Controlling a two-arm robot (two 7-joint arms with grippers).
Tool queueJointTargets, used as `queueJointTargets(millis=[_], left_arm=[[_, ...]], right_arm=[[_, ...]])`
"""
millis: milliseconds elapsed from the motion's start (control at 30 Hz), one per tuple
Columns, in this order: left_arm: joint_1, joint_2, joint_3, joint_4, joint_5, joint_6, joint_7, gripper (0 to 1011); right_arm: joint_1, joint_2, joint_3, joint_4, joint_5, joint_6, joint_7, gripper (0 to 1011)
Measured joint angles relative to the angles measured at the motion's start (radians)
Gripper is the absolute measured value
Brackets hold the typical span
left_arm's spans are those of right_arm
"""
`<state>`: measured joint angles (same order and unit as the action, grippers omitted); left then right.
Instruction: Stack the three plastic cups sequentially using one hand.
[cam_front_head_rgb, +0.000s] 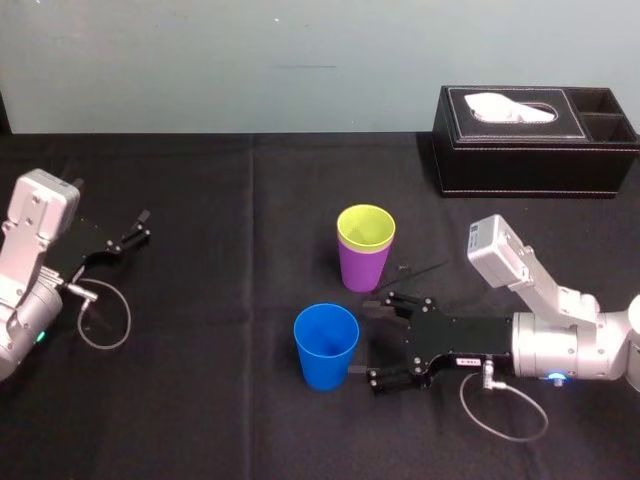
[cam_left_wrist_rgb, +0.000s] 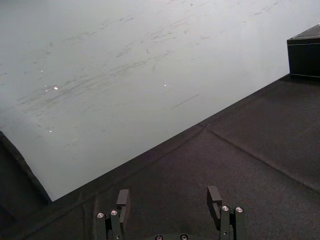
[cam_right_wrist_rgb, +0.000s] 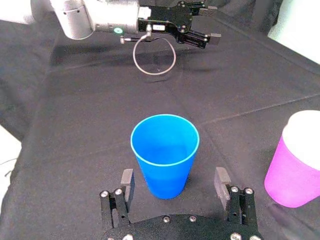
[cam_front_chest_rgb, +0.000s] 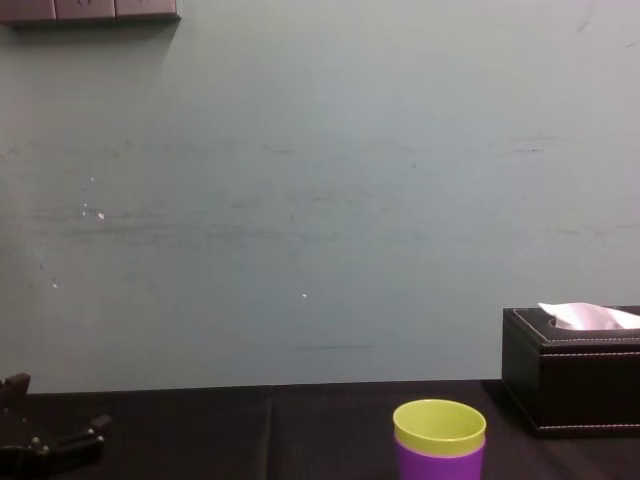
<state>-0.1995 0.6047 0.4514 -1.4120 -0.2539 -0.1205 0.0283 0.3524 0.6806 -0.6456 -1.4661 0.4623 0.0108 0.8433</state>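
Note:
The yellow-green cup has only its rim (cam_front_chest_rgb: 440, 446) showing above the purple cup. The bright blue cup (cam_right_wrist_rgb: 165, 157) will go down just as far when I nest it.
The bright blue cup (cam_front_head_rgb: 326, 345) (cam_right_wrist_rgb: 165, 152) stands upright and alone near the table's front. Just behind it to the right, the yellow-green cup (cam_front_head_rgb: 366, 227) (cam_front_chest_rgb: 440, 425) sits nested inside the purple cup (cam_front_head_rgb: 362, 267) (cam_right_wrist_rgb: 294, 175) (cam_front_chest_rgb: 440, 464). My right gripper (cam_front_head_rgb: 383, 342) (cam_right_wrist_rgb: 175, 177) lies low over the cloth on the blue cup's right side. It is open, its two fingers (cam_right_wrist_rgb: 128, 179) pointing at the cup from either side without touching it. My left gripper (cam_front_head_rgb: 125, 238) (cam_left_wrist_rgb: 168, 197) rests open and idle at the far left.
A black tissue box (cam_front_head_rgb: 535, 140) (cam_front_chest_rgb: 575, 370) stands at the back right, by the pale wall. Black cloth (cam_front_head_rgb: 220, 400) covers the whole table. Cable loops hang by both wrists, one (cam_front_head_rgb: 105, 320) on the left and one (cam_front_head_rgb: 505, 410) on the right.

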Motion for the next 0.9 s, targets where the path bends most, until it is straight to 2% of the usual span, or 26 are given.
queueJointTargets(millis=[567,900], left_arm=[[0.0,0.0,0.0,0.0,0.0,0.0,0.0,1011],[0.0,0.0,0.0,0.0,0.0,0.0,0.0,1011]], right_arm=[[0.068,-0.06,-0.048,0.065,-0.008,0.016,0.023,1003],[0.097,-0.082,-0.073,0.077,-0.018,0.023,0.028,1003]])
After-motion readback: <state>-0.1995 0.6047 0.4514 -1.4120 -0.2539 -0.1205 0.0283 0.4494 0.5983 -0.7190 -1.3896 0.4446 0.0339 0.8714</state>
